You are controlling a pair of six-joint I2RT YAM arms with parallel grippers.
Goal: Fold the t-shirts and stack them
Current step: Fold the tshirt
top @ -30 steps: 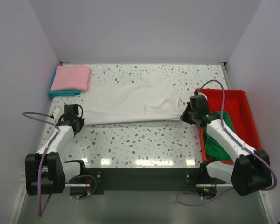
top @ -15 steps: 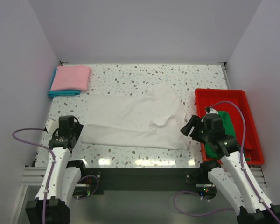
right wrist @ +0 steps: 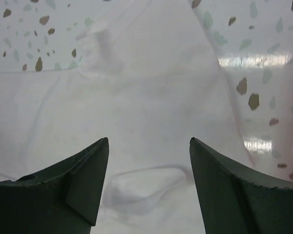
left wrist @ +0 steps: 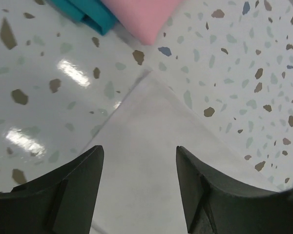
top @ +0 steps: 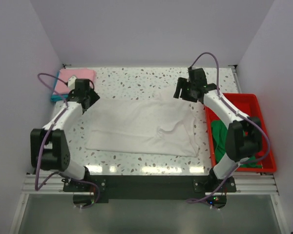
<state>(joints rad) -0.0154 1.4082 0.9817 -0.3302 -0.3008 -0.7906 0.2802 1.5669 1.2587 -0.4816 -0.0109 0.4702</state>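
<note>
The far part of the white t-shirt [top: 165,94] sticks out with a creased corner [right wrist: 98,41], so it will flop over and end up wrinkled when I fold it.
A white t-shirt [top: 141,127] lies spread flat across the middle of the table. My left gripper [top: 90,95] hovers open over its far left corner [left wrist: 151,126], with nothing between the fingers [left wrist: 83,170]. My right gripper [top: 181,90] is open above the shirt's far right part [right wrist: 146,87], over a small crease, also empty. At the far left corner a folded pink t-shirt [top: 86,74] [left wrist: 141,14] rests on a folded teal one [top: 53,96] [left wrist: 88,12], partly hidden by the left arm. A green t-shirt [top: 219,139] lies bunched in the tray.
A red plastic tray [top: 232,96] stands along the right side of the speckled table [top: 136,78], against the right wall. White walls close in the left, far and right sides. The right arm stretches over the tray's near half.
Both grippers opened and let go of the white t-shirt after drawing it toward the near edge. Both arms then swung out to the shirt's far corners.
</note>
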